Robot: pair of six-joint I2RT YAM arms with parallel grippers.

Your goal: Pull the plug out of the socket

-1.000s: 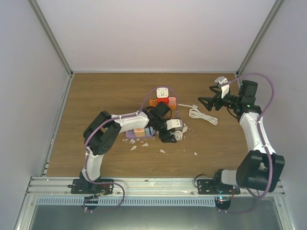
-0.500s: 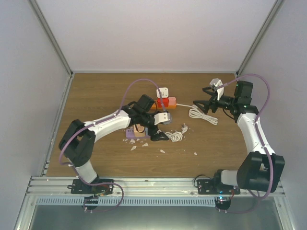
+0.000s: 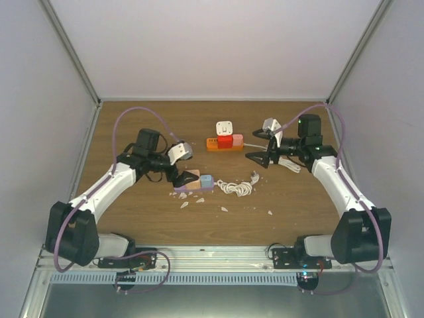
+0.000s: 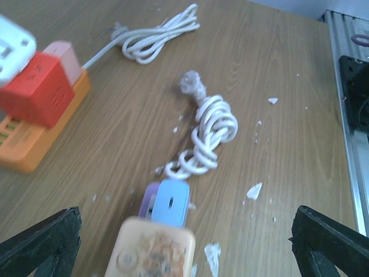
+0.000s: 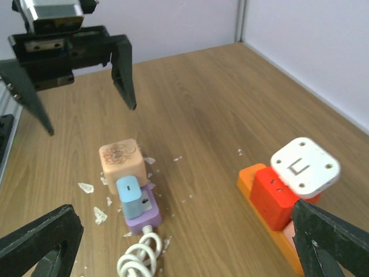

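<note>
My right gripper should hold the light-blue cube (image 3: pixel 207 180) before my left gripper grips the tan cube, since the purple power strip (image 3: pixel 198 190) is lying loose under the tan cube.
The white plug (image 3: pixel 224 127) (image 5: pixel 304 164) (image 4: pixel 11 43) stands on top of a red block (image 3: pixel 226 140) that sits on the orange socket strip (image 3: pixel 213 144) (image 5: pixel 253 176) (image 4: pixel 34 144). My right gripper (image 3: pixel 258 146) (image 5: pixel 184 231) is open just right of the strip, and nothing lies between its fingers. Open too, my left gripper (image 3: pixel 180 173) (image 4: pixel 185 219) hovers by the tan cube (image 4: pixel 153 251), well left of the plug, and holds nothing.
A purple power strip (image 3: pixel 189 190) carries the tan cube (image 3: pixel 193 182) and a light-blue cube (image 3: pixel 207 181). Its coiled white cable (image 3: pixel 235 187) lies to its right. A second white cable (image 3: pixel 291 165) lies under the right arm. White chips (image 3: pixel 189 201) litter the wood.
My left arm swung back to the left, away from the two strips, and its gripper opened wide. My right gripper moved left and down towards the orange strip.
</note>
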